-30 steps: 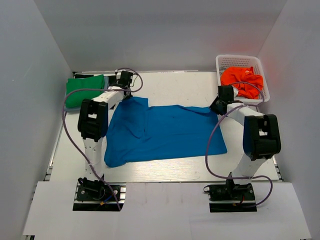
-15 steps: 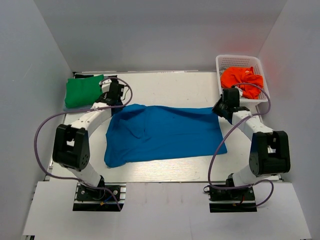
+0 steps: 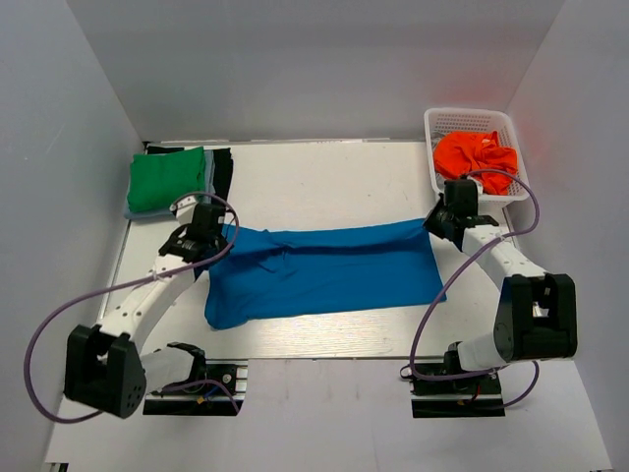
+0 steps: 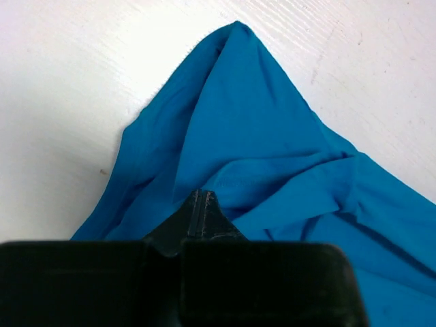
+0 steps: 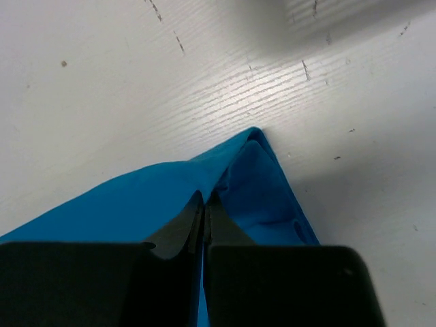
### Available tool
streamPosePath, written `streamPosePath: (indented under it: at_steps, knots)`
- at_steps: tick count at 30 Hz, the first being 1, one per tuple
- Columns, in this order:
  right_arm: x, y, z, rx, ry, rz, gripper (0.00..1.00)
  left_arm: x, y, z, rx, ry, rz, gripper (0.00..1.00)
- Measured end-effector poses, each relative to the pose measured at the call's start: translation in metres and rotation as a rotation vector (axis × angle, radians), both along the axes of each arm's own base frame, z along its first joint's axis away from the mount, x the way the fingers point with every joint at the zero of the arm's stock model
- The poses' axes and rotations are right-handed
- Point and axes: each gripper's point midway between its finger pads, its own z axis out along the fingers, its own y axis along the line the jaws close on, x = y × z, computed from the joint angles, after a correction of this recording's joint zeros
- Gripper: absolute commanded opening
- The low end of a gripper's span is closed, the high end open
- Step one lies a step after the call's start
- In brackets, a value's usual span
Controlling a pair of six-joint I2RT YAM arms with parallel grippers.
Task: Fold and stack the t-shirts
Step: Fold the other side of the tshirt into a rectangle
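Note:
My left gripper should keep pulling its corner of the t-shirt toward me until the fold (image 3: 248,252) lies flat and then let go, because the blue t-shirt's far edge (image 3: 329,234) runs straight between my grippers.
The bright blue t-shirt (image 3: 324,273) lies across the middle of the table as a long band, its far edge lifted and drawn forward. My left gripper (image 3: 218,239) is shut on its far left corner; in the left wrist view the cloth (image 4: 272,136) rises in a peak beyond the closed tips (image 4: 199,195). My right gripper (image 3: 433,224) is shut on the far right corner, with blue cloth (image 5: 102,197) pinched at the tips (image 5: 206,197). A folded green t-shirt (image 3: 167,179) lies at the far left on darker ones (image 3: 224,173). An orange t-shirt (image 3: 475,157) is crumpled in the basket.
The white mesh basket (image 3: 472,113) stands at the far right corner, just behind my right wrist. The green stack sits close behind my left arm. Grey walls close in the table on three sides. Bare white tabletop (image 3: 324,182) shows behind the blue shirt.
Both arms have drawn back toward the near side, pulling the blue shirt's far edge with them. The spread shirt has narrowed into a band, and the left arm has come off the green stack's side.

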Motion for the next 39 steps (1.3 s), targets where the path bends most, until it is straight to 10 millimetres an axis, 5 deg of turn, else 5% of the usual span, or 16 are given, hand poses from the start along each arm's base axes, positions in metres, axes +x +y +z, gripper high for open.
streamPosePath:
  at_steps: [9,17,22,25,26,27,30,34,39]
  knots:
    - [-0.020,-0.014,-0.001,-0.026,0.064,-0.010,0.00,-0.036,0.006,-0.007,-0.047,0.029,0.036,0.00]
    - [-0.032,-0.018,-0.003,-0.033,0.099,-0.005,0.00,-0.047,-0.001,-0.011,-0.098,0.041,0.023,0.00]
    - [-0.048,-0.023,-0.018,-0.044,0.141,-0.019,0.19,-0.076,-0.004,-0.042,-0.124,0.179,0.030,0.00]
    - [-0.068,-0.029,-0.035,-0.060,0.199,-0.034,0.30,-0.097,-0.003,-0.055,-0.126,0.283,0.043,0.53]
    - [-0.074,-0.031,-0.039,-0.068,0.218,-0.040,0.48,-0.103,-0.002,-0.056,-0.124,0.312,0.046,0.80]
    - [-0.080,-0.033,-0.040,-0.074,0.231,-0.049,0.61,-0.107,-0.002,-0.055,-0.123,0.334,0.044,0.94]
    - [-0.086,-0.039,-0.029,-0.097,0.210,-0.076,0.90,-0.108,-0.005,-0.045,-0.140,0.338,0.045,1.00]
    - [-0.085,-0.038,-0.005,-0.097,0.124,-0.056,0.90,-0.092,-0.014,-0.026,-0.174,0.263,-0.001,1.00]
    - [-0.070,-0.011,0.020,-0.022,-0.017,0.085,0.90,-0.052,-0.044,-0.013,-0.246,0.169,-0.148,1.00]
